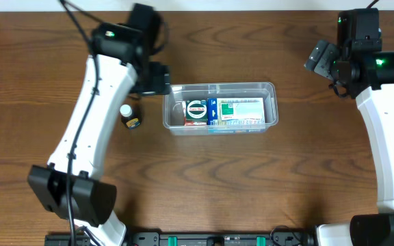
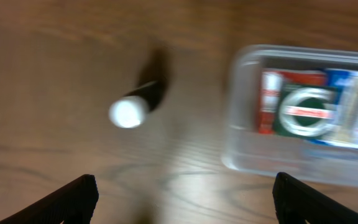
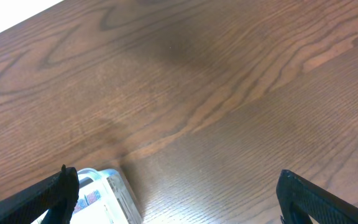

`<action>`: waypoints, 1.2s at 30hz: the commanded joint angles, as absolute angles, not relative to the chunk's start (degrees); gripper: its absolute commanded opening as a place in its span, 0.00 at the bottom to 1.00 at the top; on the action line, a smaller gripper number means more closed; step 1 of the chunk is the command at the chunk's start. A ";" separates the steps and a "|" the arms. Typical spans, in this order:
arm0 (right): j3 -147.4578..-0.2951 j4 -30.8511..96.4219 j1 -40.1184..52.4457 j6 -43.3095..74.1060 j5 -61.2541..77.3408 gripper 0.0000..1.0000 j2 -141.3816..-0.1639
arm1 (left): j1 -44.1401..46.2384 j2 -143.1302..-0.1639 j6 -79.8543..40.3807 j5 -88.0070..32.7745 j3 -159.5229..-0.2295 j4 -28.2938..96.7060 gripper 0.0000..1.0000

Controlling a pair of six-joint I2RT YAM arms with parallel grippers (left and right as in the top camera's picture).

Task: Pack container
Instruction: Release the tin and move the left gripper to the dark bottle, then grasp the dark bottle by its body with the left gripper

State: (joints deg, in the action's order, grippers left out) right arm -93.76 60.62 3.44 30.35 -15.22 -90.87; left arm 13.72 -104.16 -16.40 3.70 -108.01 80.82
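The dark bottle [image 1: 132, 119] stands upright, clear of the container. My left gripper should go on moving down open until its fingers straddle the white cap [image 1: 126, 110], then close.
The clear plastic container [image 1: 221, 86] lies at the table's middle, holding a box with a green round label [image 1: 197, 111] and a white-and-green box [image 1: 242, 109]. A small dark bottle with a white cap [image 1: 129, 115] stands on the wood just left of it. My left gripper [image 1: 154, 78] hovers by the container's far left corner. In the blurred left wrist view the gripper [image 2: 185, 205] is open over bare wood, with the bottle [image 2: 129, 112] and the container [image 2: 238, 158] ahead. My right gripper [image 1: 319, 57] is raised at the far right, open [image 3: 179, 199] and empty.
Dark wooden table all round. The right wrist view shows only a corner of the container [image 3: 122, 194] at the lower left and the table's far edge at the upper left. Both arm bases stand at the near edge.
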 commanded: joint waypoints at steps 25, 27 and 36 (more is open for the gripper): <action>-93.97 60.69 3.18 29.69 -16.08 0.99 -90.65 | 5.61 -105.12 0.03 1.72 -80.84 57.45 0.91; -93.97 60.69 3.18 29.69 -16.08 0.99 -90.65 | 5.45 -105.12 1.54 2.61 -80.84 56.80 0.91; -93.97 60.69 3.18 29.69 -16.08 0.99 -90.65 | 5.41 -105.12 3.92 2.61 -80.84 56.90 0.85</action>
